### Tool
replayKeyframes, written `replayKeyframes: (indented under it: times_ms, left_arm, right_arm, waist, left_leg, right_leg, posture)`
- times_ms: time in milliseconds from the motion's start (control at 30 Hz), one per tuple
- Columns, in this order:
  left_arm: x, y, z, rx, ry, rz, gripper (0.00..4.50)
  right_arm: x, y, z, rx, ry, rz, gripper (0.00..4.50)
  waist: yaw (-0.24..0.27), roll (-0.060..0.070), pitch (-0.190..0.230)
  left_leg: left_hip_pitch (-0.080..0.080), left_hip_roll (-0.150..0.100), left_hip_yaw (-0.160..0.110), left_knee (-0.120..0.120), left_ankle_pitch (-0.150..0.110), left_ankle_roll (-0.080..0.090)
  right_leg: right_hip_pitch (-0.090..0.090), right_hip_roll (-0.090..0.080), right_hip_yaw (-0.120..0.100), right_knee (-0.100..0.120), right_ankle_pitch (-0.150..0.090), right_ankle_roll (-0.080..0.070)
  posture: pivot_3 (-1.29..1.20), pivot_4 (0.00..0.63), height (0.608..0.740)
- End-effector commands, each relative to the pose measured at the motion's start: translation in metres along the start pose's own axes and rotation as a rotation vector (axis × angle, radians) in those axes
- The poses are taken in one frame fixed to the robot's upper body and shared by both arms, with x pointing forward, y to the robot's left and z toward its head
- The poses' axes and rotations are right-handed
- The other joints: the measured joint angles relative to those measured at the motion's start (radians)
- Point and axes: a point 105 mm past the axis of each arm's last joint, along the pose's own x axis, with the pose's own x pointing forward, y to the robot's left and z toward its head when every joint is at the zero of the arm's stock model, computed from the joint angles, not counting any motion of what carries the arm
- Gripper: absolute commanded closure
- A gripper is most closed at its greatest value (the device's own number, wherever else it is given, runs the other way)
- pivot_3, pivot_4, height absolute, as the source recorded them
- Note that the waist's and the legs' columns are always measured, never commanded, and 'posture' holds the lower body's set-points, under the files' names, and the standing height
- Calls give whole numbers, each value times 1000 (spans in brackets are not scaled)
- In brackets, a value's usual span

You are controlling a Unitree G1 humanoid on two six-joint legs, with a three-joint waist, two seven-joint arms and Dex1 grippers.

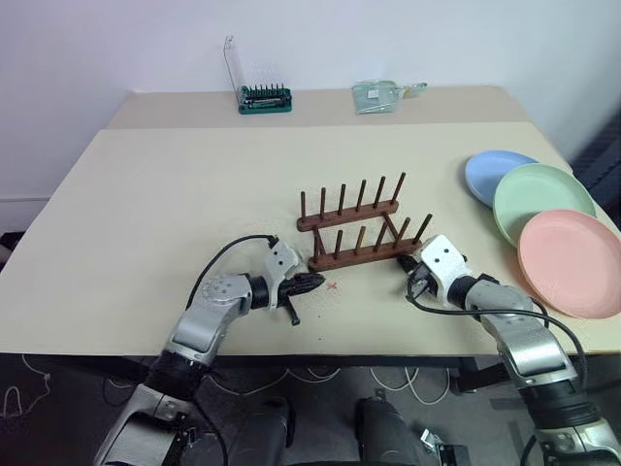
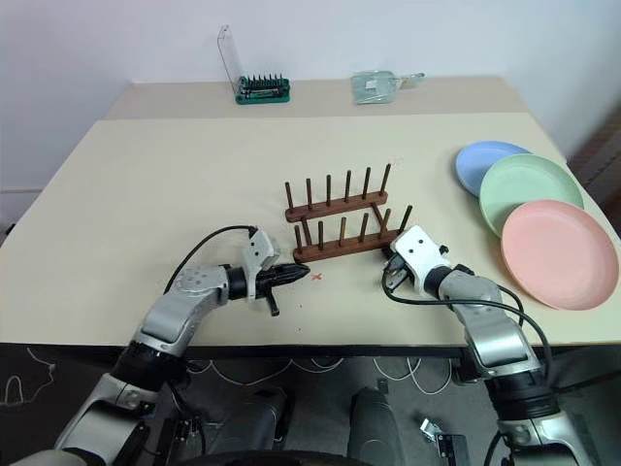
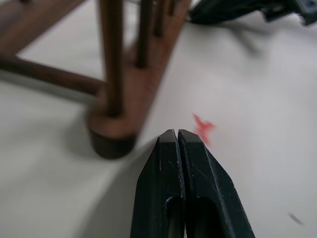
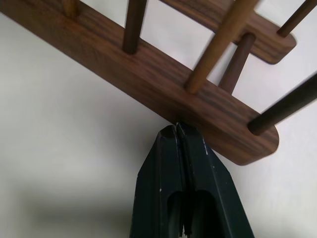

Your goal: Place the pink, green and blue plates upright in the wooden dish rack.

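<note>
My left gripper should push the near rail's closer end (image 1: pixel 317 263) until the wooden dish rack (image 1: pixel 355 233), now slanted to the table's front edge, sits square, then move away.
The wooden dish rack (image 1: pixel 357 231) stands empty near the table's front middle. At the right edge the plates lie flat and overlapping: the blue plate (image 1: pixel 497 176) farthest, the green plate (image 1: pixel 541 201) in the middle, the pink plate (image 1: pixel 571 262) nearest. My left gripper (image 1: pixel 316 282) is shut with nothing in it, its tips just short of the rack's near rail at its left end (image 3: pixel 113 134), beside a small red cross mark (image 3: pixel 203 128). Shut and empty too, my right gripper (image 1: pixel 409 264) has its tips against the near rail's right end (image 4: pixel 218 116).
A green tool holder with bits (image 1: pixel 265 98) and a clear packet (image 1: pixel 376 95) lie at the table's far edge. Black cables loop off both wrists. The table's front edge (image 1: pixel 320 346) runs just below both grippers.
</note>
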Motion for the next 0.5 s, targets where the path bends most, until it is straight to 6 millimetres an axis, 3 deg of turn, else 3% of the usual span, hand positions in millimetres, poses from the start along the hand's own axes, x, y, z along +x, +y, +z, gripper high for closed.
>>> replayKeyframes:
  times_ms: [33,233,433,500]
  left_arm:
    - [-9,38,-20,0,74,224,4446]
    - [-10,49,-24,14,81,279,4446]
    - [-10,35,-22,12,54,206,4446]
    - [-13,28,-18,18,25,168,4446]
  right_arm:
    - [6,-2,7,-14,-21,-18,4500]
    - [11,-5,10,-20,-32,-46,4500]
    - [6,-2,10,-32,-33,-35,4500]
    - [-10,-1,14,-6,-52,12,4500]
  waist:
    - [-2,0,0]
    - [-19,0,-1]
    - [-25,0,-1]
    - [-24,0,-1]
  left_leg:
    - [0,0,0,0,0,0]
    - [2,1,0,-1,0,0]
    - [3,1,0,-1,0,0]
    - [3,1,0,-2,0,0]
  right_leg:
    - [0,0,0,0,0,0]
    - [1,1,0,1,-1,2]
    - [1,1,0,1,-1,2]
    - [1,1,0,1,-1,2]
  posture:
    - [0,150,740]
    - [0,150,740]
    - [0,150,740]
    - [0,150,740]
